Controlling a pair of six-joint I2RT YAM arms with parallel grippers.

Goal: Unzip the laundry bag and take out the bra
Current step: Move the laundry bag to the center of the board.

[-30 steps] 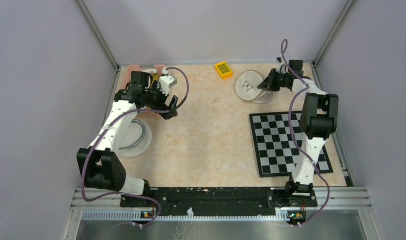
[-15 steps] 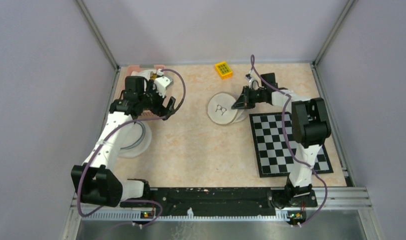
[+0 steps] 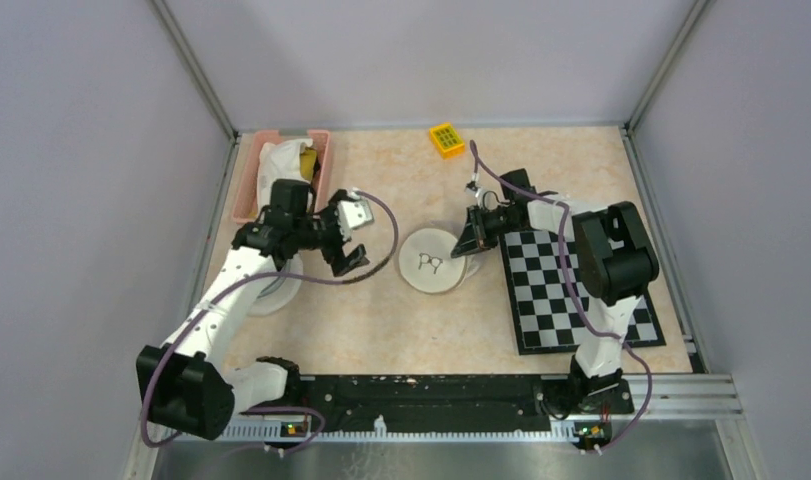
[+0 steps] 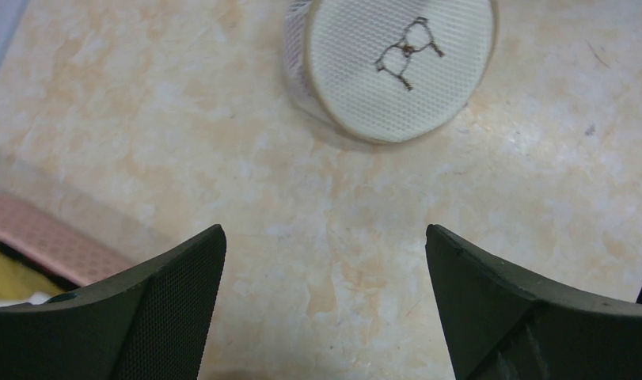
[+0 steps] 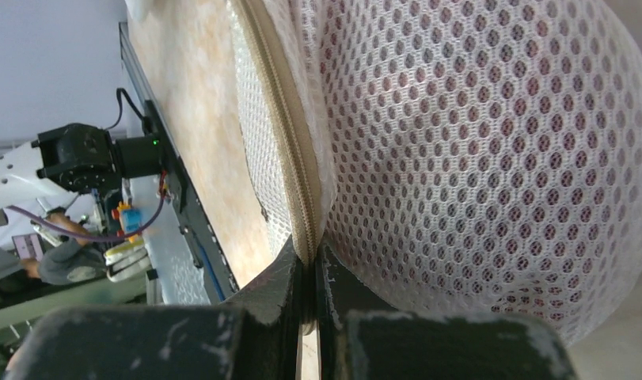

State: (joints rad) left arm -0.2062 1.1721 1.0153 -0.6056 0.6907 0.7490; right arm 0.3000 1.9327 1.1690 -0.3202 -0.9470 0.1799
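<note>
My right gripper holds the laundry bag's zipper seam [image 5: 290, 134] toward the checkerboard mat. My left gripper should grab the laundry bag's near rim [image 3: 437, 292] and turn the seam frontward.
The laundry bag [image 3: 430, 261] is a round cream mesh drum with a small dark design on its face, lying mid-table; it also shows in the left wrist view as the laundry bag [image 4: 396, 67]. My right gripper [image 3: 469, 238] is shut on the bag's right rim, its fingertips pinching the beige zipper seam [image 5: 290, 170] of the mesh bag [image 5: 476, 158]. The zipper looks closed along the seam. My left gripper [image 3: 349, 245] hovers open just left of the bag, with bare tabletop between its fingers [image 4: 175, 269]. The bra is hidden inside the bag.
A pink basket [image 3: 249, 180] holding white cloth and something yellow stands at the back left. A round clear lid-like dish [image 3: 271, 285] lies under my left arm. A checkerboard mat [image 3: 571, 285] covers the right side, and a yellow block [image 3: 446, 139] sits at the back.
My right gripper has dragged the bag from the back right toward the table's middle. My left arm has moved from the basket toward the bag, jaws still open.
</note>
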